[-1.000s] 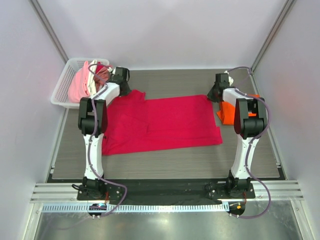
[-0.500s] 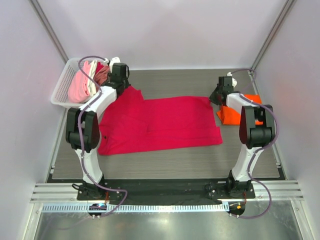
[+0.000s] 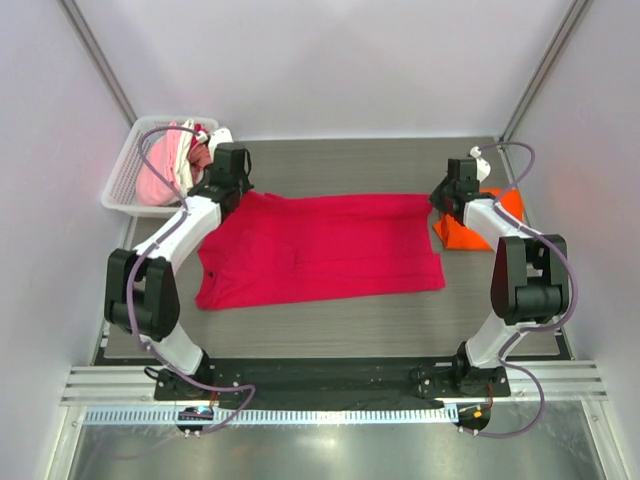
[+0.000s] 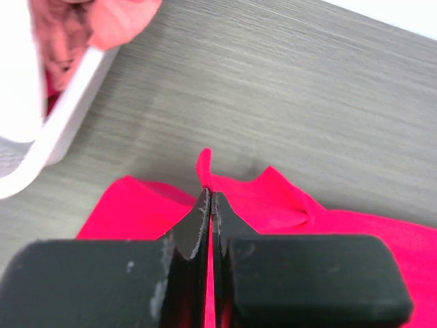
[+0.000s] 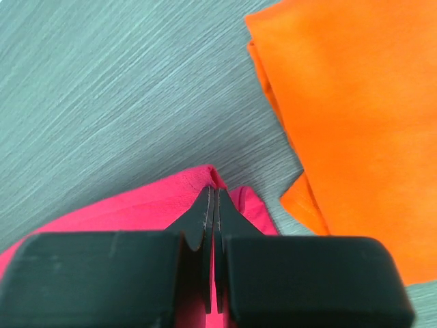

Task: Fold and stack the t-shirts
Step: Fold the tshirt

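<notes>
My left gripper keeps going toward the t-shirt's near edge (image 3: 320, 297) and lets go over the t-shirt's left side, as my grippers are pinching both ends of the crimson t-shirt's straight far edge (image 3: 345, 203).
A crimson t-shirt (image 3: 320, 245) lies spread across the middle of the grey table. My left gripper (image 3: 238, 190) is shut on its far left edge; in the left wrist view the jaws (image 4: 209, 198) pinch a fold of the crimson cloth (image 4: 273, 198). My right gripper (image 3: 446, 198) is shut on the shirt's far right corner; in the right wrist view the jaws (image 5: 212, 195) pinch the crimson cloth (image 5: 150, 208). A folded orange t-shirt (image 3: 470, 228) lies at the right, also in the right wrist view (image 5: 348, 109).
A white basket (image 3: 122, 178) at the far left corner holds pink and white shirts (image 3: 160, 170); its rim shows in the left wrist view (image 4: 61, 130). White enclosure walls stand on three sides. The arm bases sit at the near edge.
Both grippers have moved outward, away from each other, with the shirt's far edge in them. The far edge is now pulled straight and the bunched left part has flattened.
</notes>
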